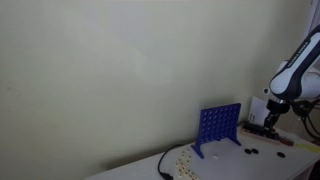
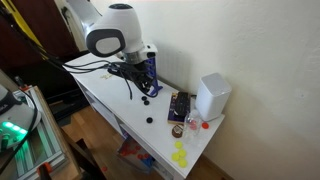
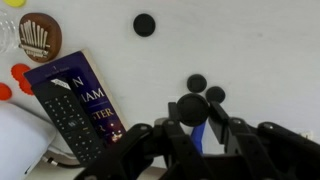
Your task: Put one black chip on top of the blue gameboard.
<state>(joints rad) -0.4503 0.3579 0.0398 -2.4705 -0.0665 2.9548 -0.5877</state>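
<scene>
The black chip point(image 3: 189, 109) is flat in my downward-pointing gripper, so next I raise and tilt the gripper until the chip stands parallel to the upright blue gameboard point(image 1: 219, 123).
My gripper point(image 3: 193, 112) is shut on one black chip point(image 3: 192, 107), held on edge between the two fingers. Directly beneath it in the wrist view shows a narrow strip of the blue gameboard point(image 3: 200, 136). The gameboard stands upright on the white table in both exterior views point(image 1: 220, 125) point(image 2: 152, 66), with the gripper point(image 2: 143, 76) close by its top. Three more black chips point(image 3: 145, 25) point(image 3: 197, 83) point(image 3: 215, 94) lie flat on the table.
A dark book point(image 3: 88, 92) with a black remote point(image 3: 68, 118) on it lies to the left. Beside it are a wooden instrument point(image 3: 40, 36), red chips point(image 3: 20, 72) and a white box point(image 2: 213, 95). Yellow chips point(image 2: 180, 155) sit near the table end.
</scene>
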